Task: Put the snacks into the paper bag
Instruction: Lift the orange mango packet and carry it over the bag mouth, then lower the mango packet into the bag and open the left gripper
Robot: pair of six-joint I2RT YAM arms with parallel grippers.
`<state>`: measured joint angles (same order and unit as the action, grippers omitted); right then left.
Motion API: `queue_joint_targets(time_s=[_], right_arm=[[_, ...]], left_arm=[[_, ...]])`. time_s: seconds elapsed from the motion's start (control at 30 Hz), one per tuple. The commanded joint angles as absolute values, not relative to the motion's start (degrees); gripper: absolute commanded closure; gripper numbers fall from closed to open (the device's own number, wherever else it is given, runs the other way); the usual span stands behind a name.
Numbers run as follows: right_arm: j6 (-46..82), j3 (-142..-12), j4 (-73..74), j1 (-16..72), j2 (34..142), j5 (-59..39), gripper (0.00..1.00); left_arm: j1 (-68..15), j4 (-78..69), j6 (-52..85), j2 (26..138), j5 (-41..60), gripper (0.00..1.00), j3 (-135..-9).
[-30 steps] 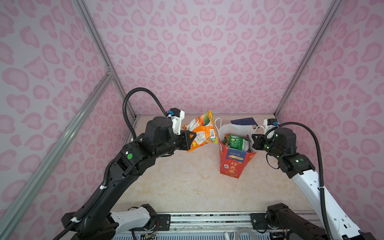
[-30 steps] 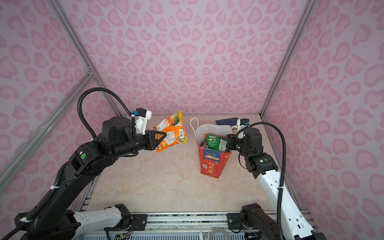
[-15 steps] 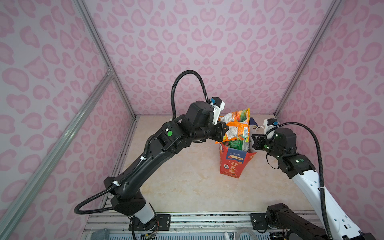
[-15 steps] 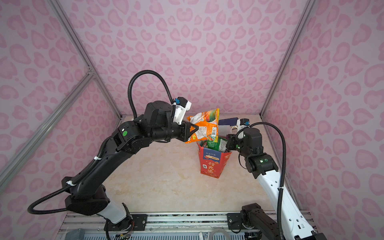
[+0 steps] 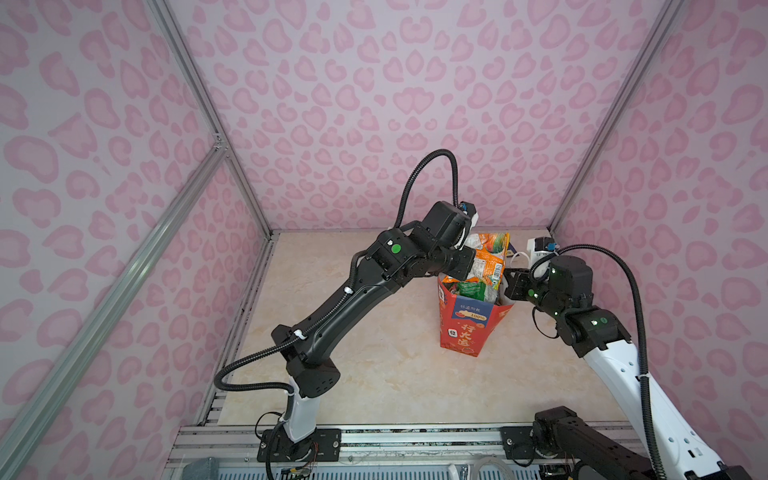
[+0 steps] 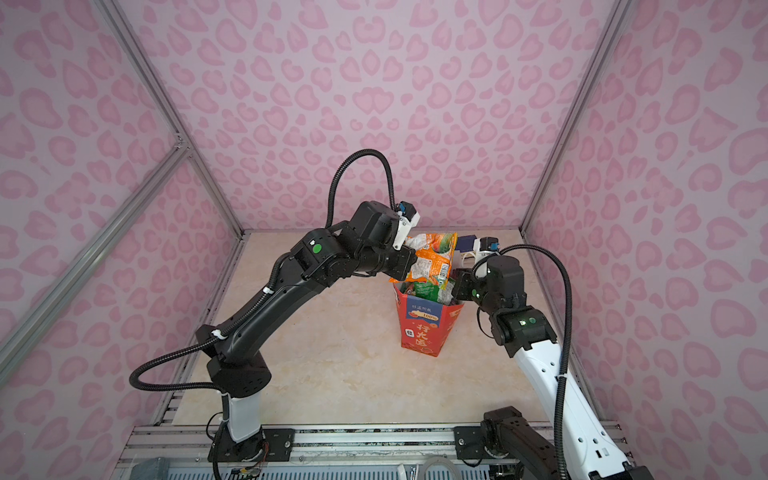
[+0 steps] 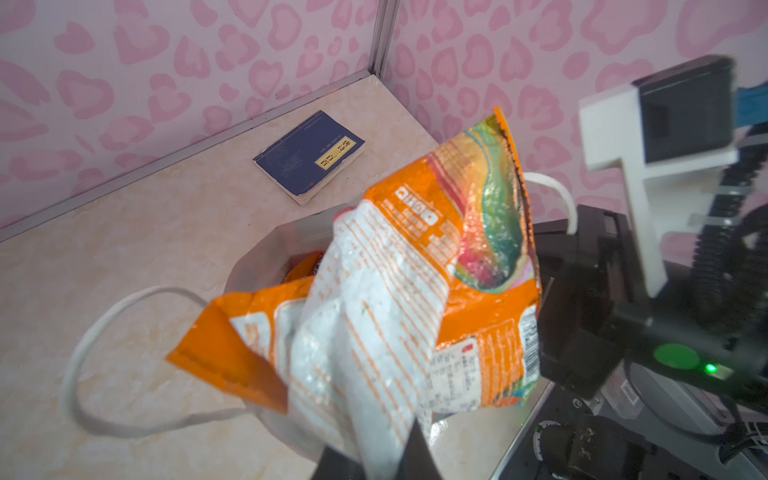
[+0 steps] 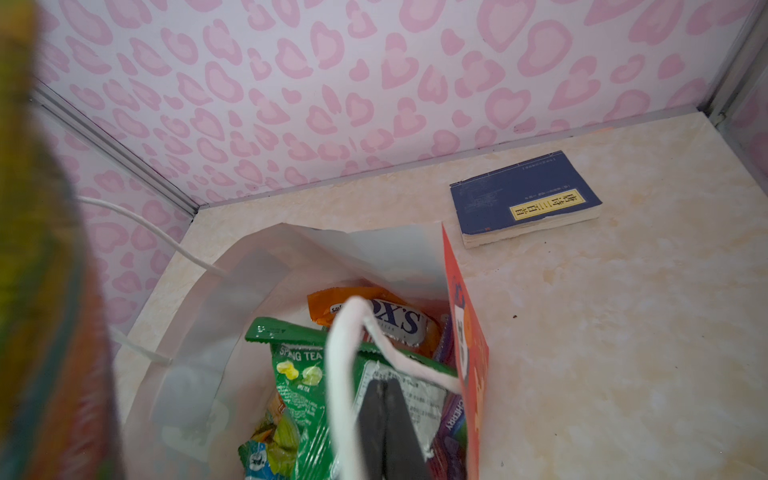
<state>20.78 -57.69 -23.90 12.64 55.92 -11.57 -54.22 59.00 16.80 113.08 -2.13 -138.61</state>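
Note:
The bag's opening [image 6: 429, 291] is held open by my right gripper under the orange and white snack packet [image 6: 432, 266], so my left gripper should keep going down until the packet sinks inside.
The red paper bag [image 5: 465, 328] [image 6: 424, 332] stands upright at the back right of the floor, its mouth open. My left gripper [image 5: 467, 266] [image 7: 378, 453] is shut on an orange and white snack packet [image 5: 486, 266] [image 7: 415, 291], which hangs right over the bag's mouth. My right gripper [image 5: 509, 284] [image 8: 384, 390] is shut at the bag's right rim, with a white cord handle [image 8: 340, 374] looped round its fingers. Inside the bag lie a green packet [image 8: 307, 374], an orange FOX'S packet [image 8: 395, 320] and a purple one [image 8: 451, 419].
A dark blue book [image 8: 523, 199] [image 7: 309, 156] lies flat on the floor behind the bag, near the back right corner. Pink patterned walls [image 5: 374, 104] close in the back and both sides. The bag's other cord handle [image 7: 104, 332] hangs outside the bag.
My left arm has swung right with the orange packet, from left of the bag to over its mouth, and lowered a little. The right arm and bag have stayed still.

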Motion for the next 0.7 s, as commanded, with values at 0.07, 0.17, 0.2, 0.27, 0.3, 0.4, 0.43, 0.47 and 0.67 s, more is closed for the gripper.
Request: queue_joint_targets(time_s=[0.07,0.17,0.2,0.27,0.3,0.4,0.43,0.47,0.67], right_arm=[[20.7,-57.5,-23.1,12.8,56.0,-11.9,1.0],[20.7,-57.4,-23.2,12.8,56.0,-11.6,1.0],[20.6,-57.5,-23.2,12.8,55.9,-11.7,1.0],[20.7,-57.5,-23.2,12.8,55.9,-11.7,1.0],[20.7,-57.5,-23.3,12.8,55.8,-11.7,1.0],[20.7,-57.4,-23.2,12.8,55.8,-11.6,1.0],[20.6,-57.4,-23.2,12.8,55.8,-11.7,1.0],[20.7,-57.4,-23.2,12.8,55.8,-11.8,1.0],[20.7,-57.4,-23.1,12.9,56.0,-12.0,1.0]], left_arm=[[-54.1,58.7,14.8,117.4,-7.2,0.97,-141.9],[-54.1,58.6,15.2,119.2,-8.6,0.97,-142.2],[-54.1,58.6,15.1,119.7,-8.6,0.97,-142.0],[-54.2,59.1,15.3,120.8,-8.2,0.97,-142.0],[-54.2,59.5,15.4,121.3,-7.7,0.97,-141.9],[-54.2,59.9,16.0,121.7,-7.3,0.97,-139.7],[-54.2,59.9,16.1,121.7,-7.3,0.97,-139.0],[-54.2,60.1,16.3,121.7,-6.9,0.97,-138.2],[-54.5,60.9,15.7,123.4,-4.1,0.97,-137.0]])
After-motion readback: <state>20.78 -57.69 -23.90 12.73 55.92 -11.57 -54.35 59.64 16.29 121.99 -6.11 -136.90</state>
